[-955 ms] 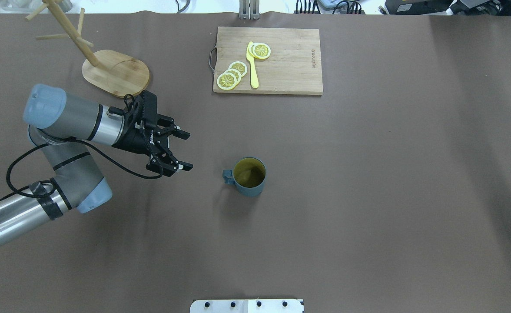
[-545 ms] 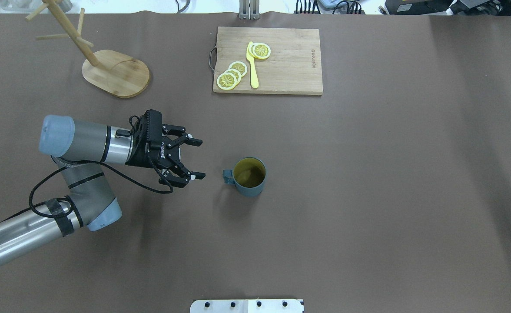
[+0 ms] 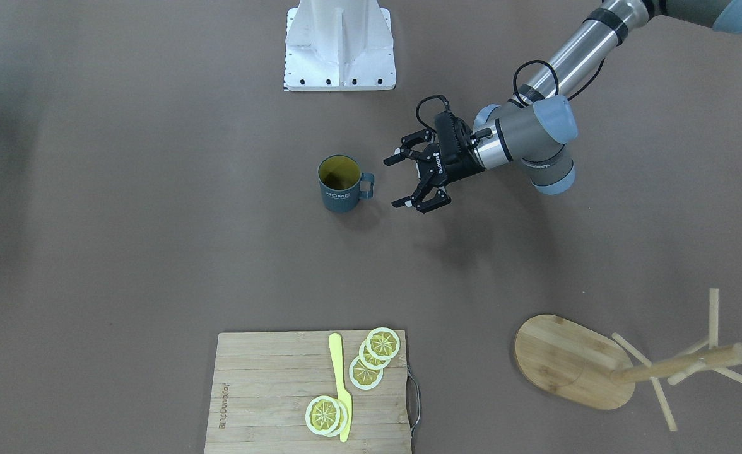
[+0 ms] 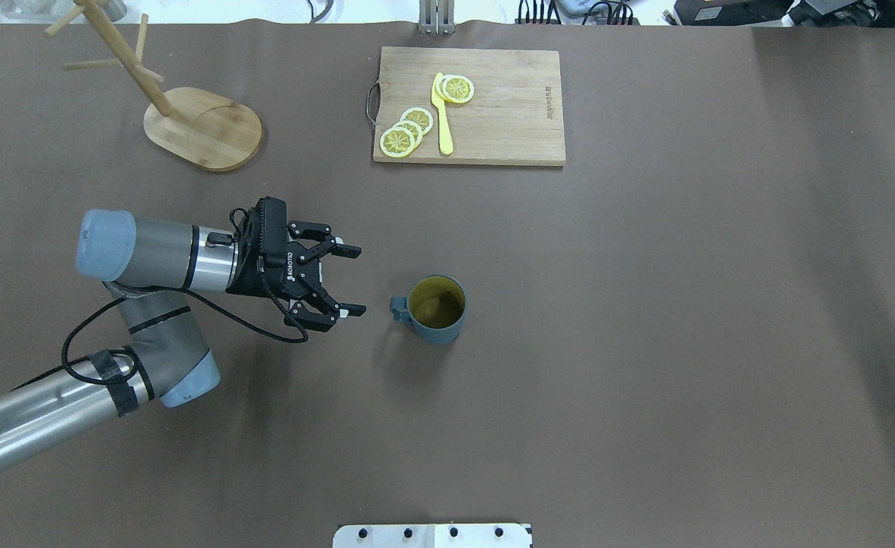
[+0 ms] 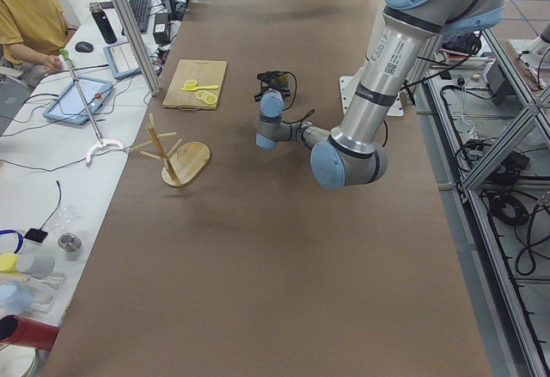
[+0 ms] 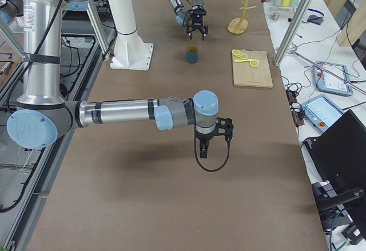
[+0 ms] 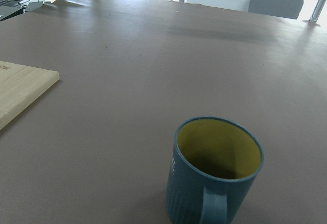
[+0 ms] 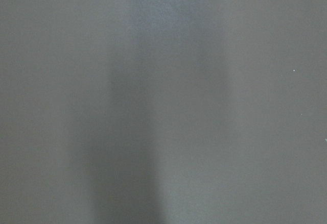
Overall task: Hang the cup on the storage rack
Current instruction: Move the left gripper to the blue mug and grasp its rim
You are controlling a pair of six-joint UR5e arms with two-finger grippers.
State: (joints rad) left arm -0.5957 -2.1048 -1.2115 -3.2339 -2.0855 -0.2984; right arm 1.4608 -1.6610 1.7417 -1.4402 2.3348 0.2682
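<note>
The cup's opening (image 3: 339, 173) is far wider than a slim peg, so the peg should slide inside when I carry the dark blue-grey cup (image 3: 339, 197) onto the storage rack.
The dark blue-grey cup (image 4: 436, 308) stands upright mid-table, its yellow-olive inside showing and its handle (image 4: 398, 307) pointing toward my left gripper. "HOME" shows on its side in the front-facing view (image 3: 339, 183). My left gripper (image 4: 358, 280) is open and empty, level with the table, just short of the handle and not touching it. The left wrist view shows the cup (image 7: 214, 173) close, handle nearest. The wooden storage rack (image 4: 204, 128) stands at the far left with bare pegs. My right gripper (image 6: 206, 147) hangs open over bare table far from the cup.
A rectangular cutting board (image 4: 469, 106) with lemon slices and a yellow knife (image 4: 442, 114) lies at the far middle. The white base plate (image 4: 432, 535) is at the near edge. The right wrist view shows only brown table.
My left gripper has moved right and slightly toward the near edge, closing on the cup's handle side. It stays open. The cup has not moved.
</note>
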